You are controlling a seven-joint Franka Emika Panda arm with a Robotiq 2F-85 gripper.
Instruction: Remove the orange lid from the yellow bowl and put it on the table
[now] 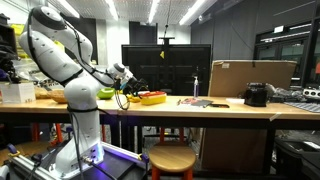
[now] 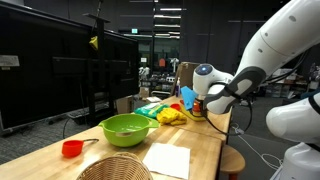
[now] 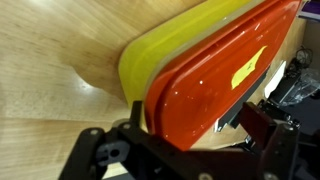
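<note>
My gripper will lift the lid free and leave the bowl behind, because the yellow rim (image 3: 148,56) can be seen past the orange lid's edge (image 3: 212,84).
In the wrist view the orange lid (image 3: 220,70) lies on the yellow bowl (image 3: 150,55), whose yellow rim shows along the lid's left edge. My gripper (image 3: 195,125) is open, with one finger on each side of the lid's near end; a gap shows at the right finger. The bowl stands on the wooden table (image 3: 50,60). In both exterior views my gripper (image 1: 127,82) (image 2: 203,103) hangs low over the table beside the yellow bowl (image 1: 152,98) (image 2: 196,111).
A green bowl (image 2: 125,127), a red cup (image 2: 70,148), a wicker basket (image 2: 115,168) and a white sheet (image 2: 167,158) lie on the near table end. A cardboard box (image 1: 250,75) and a black object (image 1: 256,95) stand further along.
</note>
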